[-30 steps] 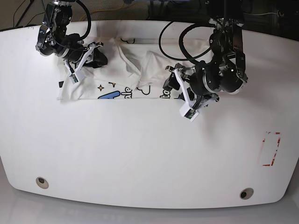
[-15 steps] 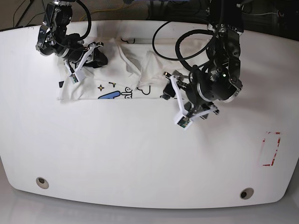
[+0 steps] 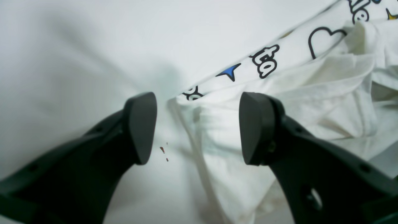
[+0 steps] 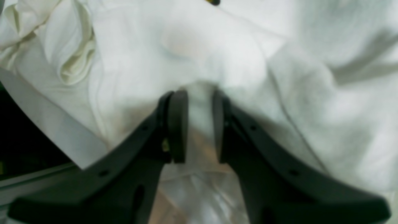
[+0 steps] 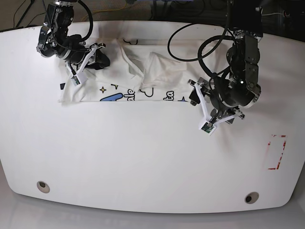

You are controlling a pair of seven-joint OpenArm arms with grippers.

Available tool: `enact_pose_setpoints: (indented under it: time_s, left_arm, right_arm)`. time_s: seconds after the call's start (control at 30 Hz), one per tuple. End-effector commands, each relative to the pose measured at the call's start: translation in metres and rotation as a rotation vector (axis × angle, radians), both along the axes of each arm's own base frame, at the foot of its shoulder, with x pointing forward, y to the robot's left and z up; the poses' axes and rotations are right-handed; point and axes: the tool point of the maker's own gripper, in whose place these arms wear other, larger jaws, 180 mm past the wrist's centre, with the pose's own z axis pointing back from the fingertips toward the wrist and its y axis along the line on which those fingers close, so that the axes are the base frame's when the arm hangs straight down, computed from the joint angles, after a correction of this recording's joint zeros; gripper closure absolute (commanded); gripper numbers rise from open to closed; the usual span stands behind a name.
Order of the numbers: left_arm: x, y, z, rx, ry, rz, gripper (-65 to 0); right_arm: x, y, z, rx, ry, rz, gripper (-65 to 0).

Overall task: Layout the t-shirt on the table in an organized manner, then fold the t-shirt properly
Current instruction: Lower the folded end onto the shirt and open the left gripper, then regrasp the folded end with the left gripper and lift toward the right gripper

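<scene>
I can see my left gripper's open fingers on both sides of the white t-shirt's end edge [image 3: 196, 117] near the t-shirt's corner, so I should keep lowering them until they can close on that edge [image 3: 203, 138].
The white t-shirt [image 5: 138, 71] lies crumpled along the back of the table [image 5: 143, 157], with a printed strip showing at its front edge. My right gripper [image 5: 101, 60], on the base view's left, is shut on a fold of the shirt near its left end. The right wrist view shows that gripper [image 4: 200, 124] pinching white fabric [image 4: 217, 56]. My left gripper [image 5: 194, 95] is open at the shirt's right end. In the left wrist view its fingers [image 3: 141, 127] straddle the shirt's corner edge [image 3: 199, 124] above the tabletop [image 3: 77, 46].
A red dashed rectangle mark [image 5: 276, 152] is at the table's right. Two grommet holes sit near the front edge, one on the left [image 5: 43, 186] and one on the right [image 5: 251, 197]. Black cables [image 5: 190, 43] loop over the back of the table by the left arm.
My left arm has swung to the right, from over the shirt's right part to its right corner, uncovering the print there. The right arm has not moved.
</scene>
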Motion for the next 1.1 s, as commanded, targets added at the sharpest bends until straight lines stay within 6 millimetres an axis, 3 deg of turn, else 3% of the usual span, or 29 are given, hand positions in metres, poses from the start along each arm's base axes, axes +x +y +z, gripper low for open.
enact_pose_setpoints:
  time_s: [0.0,0.17,0.37,0.93,1.07]
  left_arm:
    - [0.003,0.010,0.000,0.000,-0.013,0.030,-39.6]
    - [-0.006,0.022,-0.020,0.000,0.050,0.061,-39.6]
    - [-0.018,0.018,-0.037,0.031,0.092,-0.034,-39.4]
    - [-0.024,0.007,-0.058,-0.017,0.136,-0.039,-38.9]
    - [-0.025,0.006,-0.059,-0.018,0.137,-0.039,-30.7]
  right_arm:
    - [-0.009,-0.005,-0.010,-0.054,0.058,0.014,-14.4]
    - [-0.008,-0.003,-0.009,-0.050,0.055,0.014,-14.4]
    - [-0.008,-0.003,-0.009,-0.049,0.056,0.015,-14.4]
    - [-0.010,-0.003,-0.010,-0.050,0.060,0.014,-14.4]
    - [-0.011,-0.003,-0.010,-0.050,0.061,0.014,-14.4]
